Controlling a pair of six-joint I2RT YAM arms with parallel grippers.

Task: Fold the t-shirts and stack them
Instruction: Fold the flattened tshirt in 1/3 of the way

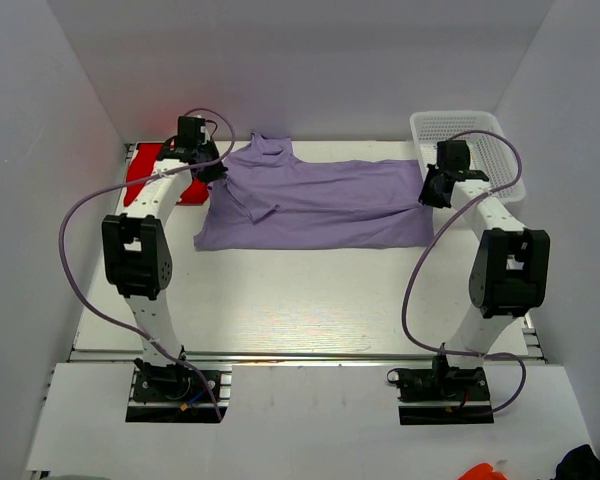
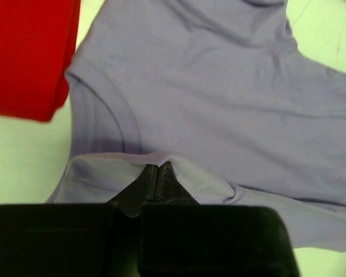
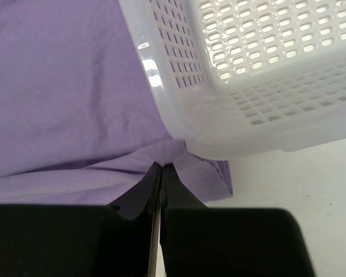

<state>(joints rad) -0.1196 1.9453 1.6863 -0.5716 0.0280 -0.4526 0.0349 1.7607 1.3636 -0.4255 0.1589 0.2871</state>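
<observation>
The sleeve [image 1: 251, 204] is on the lavender t-shirt's body and the front fold is straight, so my left gripper should keep lowering the held edge [image 2: 116, 156] and let it go there.
The lavender t-shirt [image 1: 320, 200] lies spread sideways across the back of the table, folded lengthwise, its collar to the left. My left gripper [image 1: 212, 172] is shut on its cloth near the collar [image 2: 157, 164]; the lavender shirt [image 2: 230, 98] fills that wrist view. My right gripper [image 1: 430, 192] is shut on the shirt's hem corner [image 3: 164, 163] beside the basket; the lavender shirt [image 3: 63, 98] lies to its left. The red t-shirt [image 1: 150, 170] lies folded at the back left, partly behind my left arm, and shows in the left wrist view [image 2: 26, 55].
A white plastic mesh basket [image 1: 480, 140] stands at the back right, its wall [image 3: 179, 109] touching the shirt's corner right next to my right gripper. White walls enclose the table on three sides.
</observation>
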